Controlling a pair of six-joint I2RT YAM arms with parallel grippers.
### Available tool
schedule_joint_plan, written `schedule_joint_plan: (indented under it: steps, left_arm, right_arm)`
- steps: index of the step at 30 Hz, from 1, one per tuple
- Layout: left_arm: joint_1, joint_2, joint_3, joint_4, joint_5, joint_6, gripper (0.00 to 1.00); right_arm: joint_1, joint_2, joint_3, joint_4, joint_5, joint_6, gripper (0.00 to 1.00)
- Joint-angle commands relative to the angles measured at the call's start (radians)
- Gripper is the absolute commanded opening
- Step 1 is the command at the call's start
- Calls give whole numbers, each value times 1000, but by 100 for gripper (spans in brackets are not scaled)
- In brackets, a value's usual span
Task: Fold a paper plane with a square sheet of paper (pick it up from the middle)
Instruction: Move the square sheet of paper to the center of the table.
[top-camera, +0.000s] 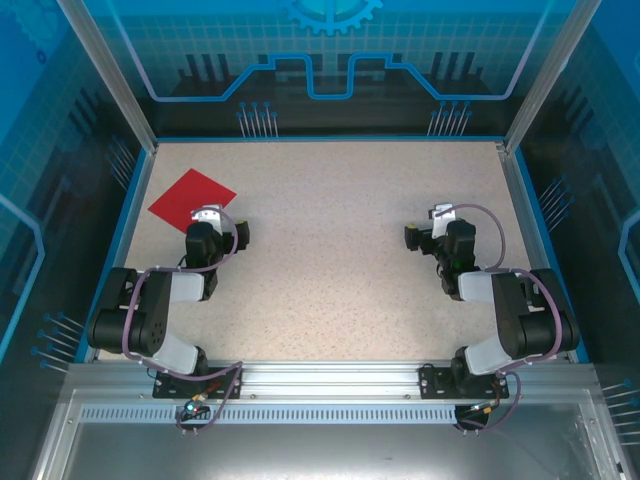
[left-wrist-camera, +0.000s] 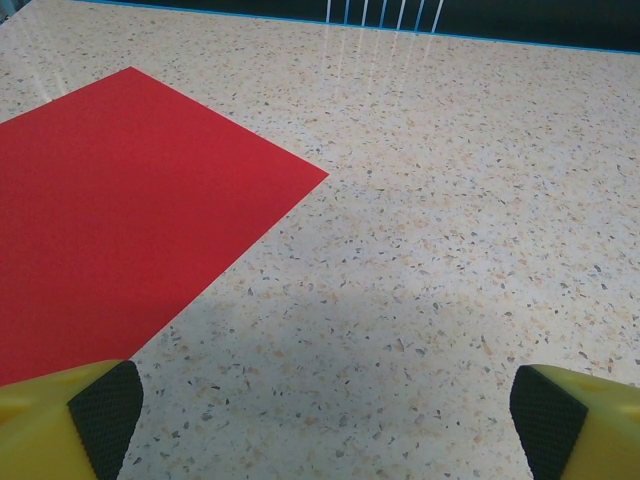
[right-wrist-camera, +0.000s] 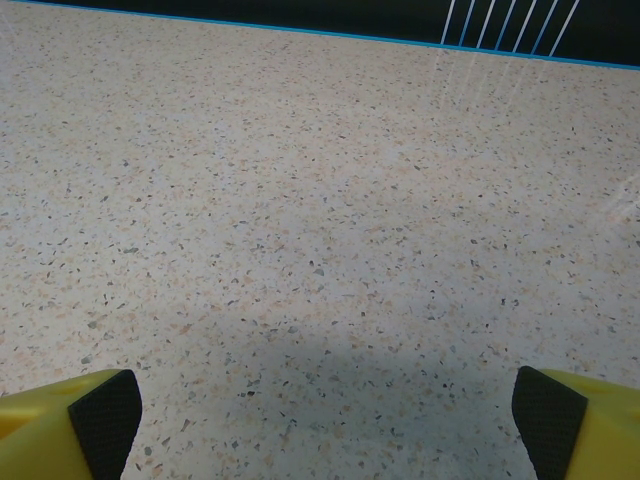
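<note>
Next, my left gripper moves the red sheet (top-camera: 190, 192) to the table's middle (top-camera: 325, 252) before folding, because the sheet is in the far corner of the table, away from my right gripper.
The square sheet of paper (top-camera: 190, 198) is bright red and lies flat and uncreased on the speckled table at the far left, turned like a diamond. In the left wrist view the sheet (left-wrist-camera: 120, 200) covers the left side, one corner pointing right. My left gripper (top-camera: 210, 224) hovers at the sheet's near right edge, and its wrist hides that corner from above. Its jaws (left-wrist-camera: 325, 420) are open over bare table just right of the paper, with nothing between the black pads (left-wrist-camera: 105, 410). My right gripper (top-camera: 438, 228) is far off at the right, open (right-wrist-camera: 325, 420) over bare table.
The beige speckled table (top-camera: 330, 260) has a thin blue rim (top-camera: 330, 139) at the back. Blue-patterned enclosure walls and aluminium posts (top-camera: 105, 70) stand round it. Both arm bases sit on the metal rail (top-camera: 320, 378) at the near edge.
</note>
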Motion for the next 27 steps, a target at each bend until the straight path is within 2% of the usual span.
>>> schedule_joint_plan:
  steps: [1, 9, 11, 13, 14, 15, 17, 18, 20, 21, 24, 26, 27]
  left_arm:
    - [-2, -1, 4, 32, 20, 26, 99]
    - [-2, -2, 1, 37, 29, 31, 99]
    - [-5, -38, 15, -14, 87, 58, 98]
    - [-8, -125, 66, -178, 74, 43, 98]
    - [-7, -163, 91, -275, 54, 16, 98]
    - [-2, -202, 114, -352, 43, -16, 98]
    - [6, -271, 117, -393, 52, -75, 99]
    - [11, -304, 131, -447, 12, -149, 98]
    - [20, -335, 215, -681, -156, -368, 98]
    - [39, -327, 273, -802, -198, -459, 99]
    - [130, -234, 400, -920, 37, -469, 99]
    - [162, -141, 476, -959, 120, -494, 99]
    - [169, -90, 521, -973, 140, -499, 99]
  right_arm:
    - [-7, 2, 23, 1, -6, -10, 99]
    - [-9, 1, 24, -1, -10, -10, 100]
    - [10, -10, 21, -2, 7, -24, 99]
    - [17, -57, 11, -24, -10, -44, 99]
    - [24, -99, 21, -88, 9, -40, 99]
    - [29, -162, 66, -244, 38, -6, 99]
    - [26, -265, 187, -571, 36, 78, 100]
    - [27, -310, 230, -677, 22, 127, 99]
    - [28, -368, 296, -816, 18, 267, 100]
    - [24, -391, 337, -905, -16, 330, 99]
    - [26, -416, 413, -1011, -144, 427, 99]
    - [26, -412, 409, -991, -231, 483, 100]
    - [26, -403, 400, -962, -323, 473, 99]
